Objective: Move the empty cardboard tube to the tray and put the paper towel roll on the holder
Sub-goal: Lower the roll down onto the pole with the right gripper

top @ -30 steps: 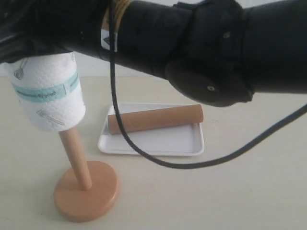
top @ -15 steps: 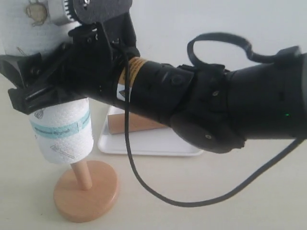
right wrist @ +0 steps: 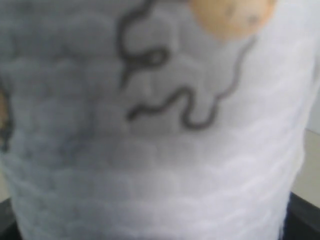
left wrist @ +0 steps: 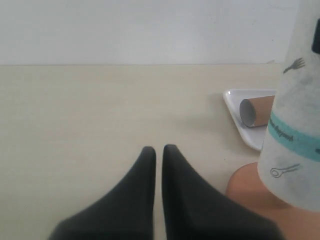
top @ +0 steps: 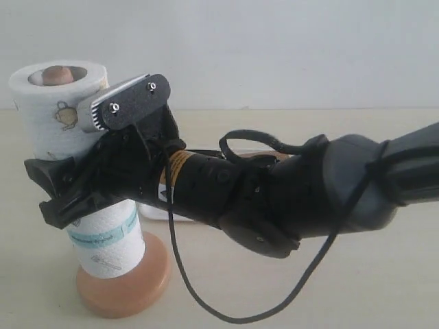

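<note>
The dowel top can be seen inside the roll's core, so the robot's right gripper should go on lowering the roll until it rests on the round base and then let go.
The paper towel roll stands upright on the holder, its lower end still a little above the round base, and the dowel top shows in the roll's core. My right gripper reaches across and is shut on the roll's middle; the roll fills the right wrist view. The cardboard tube lies in the white tray; in the exterior view the arm hides most of the tube, and only a sliver of tray shows. My left gripper hovers shut and empty above the table, beside the roll and base.
The right arm's black forearm and its hanging cable stretch over the tray and the middle of the beige table. A pale wall stands behind the table.
The right arm has come down, sliding the roll down the post to just above the base. The dowel top now shows through the roll's core.
</note>
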